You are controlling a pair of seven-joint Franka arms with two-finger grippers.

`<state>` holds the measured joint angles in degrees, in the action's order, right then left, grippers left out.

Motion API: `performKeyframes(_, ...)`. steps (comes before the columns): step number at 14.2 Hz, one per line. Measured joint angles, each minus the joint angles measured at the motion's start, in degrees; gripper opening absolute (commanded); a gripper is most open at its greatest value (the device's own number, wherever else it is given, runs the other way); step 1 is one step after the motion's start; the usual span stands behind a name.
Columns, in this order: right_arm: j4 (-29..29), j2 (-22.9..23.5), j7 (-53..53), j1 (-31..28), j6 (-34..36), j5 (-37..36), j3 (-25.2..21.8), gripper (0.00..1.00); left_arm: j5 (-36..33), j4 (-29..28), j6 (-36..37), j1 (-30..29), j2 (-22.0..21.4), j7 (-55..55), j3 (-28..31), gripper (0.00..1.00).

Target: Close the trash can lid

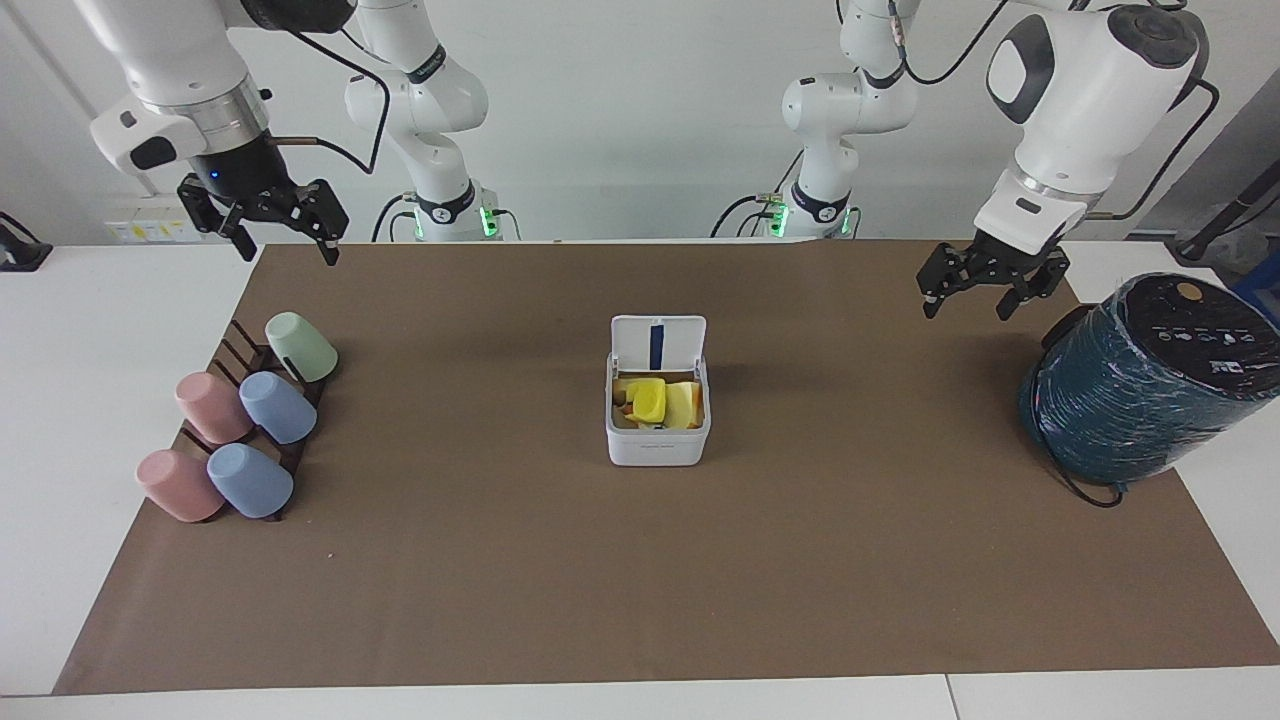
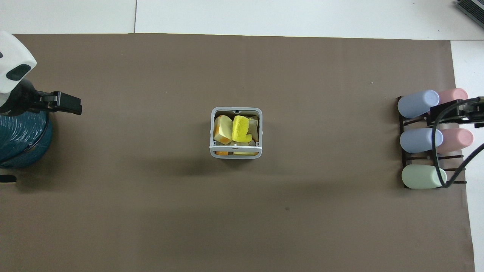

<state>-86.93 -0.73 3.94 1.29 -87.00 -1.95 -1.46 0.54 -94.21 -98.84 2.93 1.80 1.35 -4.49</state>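
Observation:
The upright lid (image 2: 236, 149) goes across inside the rim with gaps on both sides (image 2: 245, 153), so the lid will swing flat and cover both gaps when I push it.
The small white trash can (image 1: 658, 451) stands in the middle of the brown mat; it also shows in the overhead view (image 2: 236, 110). Yellow and orange pieces fill it. Its lid (image 1: 658, 344) stands upright on the side nearer to the robots, with the dark blue strip showing. From overhead the lid (image 2: 235, 147) is seen edge-on. My left gripper (image 1: 965, 308) is open and empty, in the air beside the teal cylinder, well away from the can; it also shows in the overhead view (image 2: 63, 103). My right gripper (image 1: 288, 250) is open and empty, over the mat's corner by the cup rack; it also shows in the overhead view (image 2: 453, 112).
A large dark teal wrapped cylinder (image 1: 1150, 385) stands at the left arm's end of the table, also seen from overhead (image 2: 19, 139). A dark rack with several pastel cups (image 1: 240, 425) lies at the right arm's end, also seen from overhead (image 2: 421, 139).

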Motion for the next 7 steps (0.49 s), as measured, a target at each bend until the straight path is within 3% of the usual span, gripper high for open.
performKeyframes(2,0.00,0.00,0.00,0.00,0.00,0.00,0.00,1.00,0.00,-1.21,-0.29,2.53,-0.47,5.12,-0.18,0.43)
performKeyframes(3,0.00,0.00,0.00,0.00,0.00,0.00,0.00,1.00,0.00,-2.00,-0.30,4.13,-0.86,7.74,-0.28,0.33)
performKeyframes(5,0.00,0.00,0.00,0.00,0.00,0.00,0.00,1.00,0.00,-4.74,-0.45,8.12,-2.27,12.02,-0.46,0.14)
performKeyframes(7,0.00,0.00,0.00,0.00,0.00,0.00,0.00,1.00,0.11,-7.79,-1.49,12.14,-3.89,15.71,-0.61,0.05)
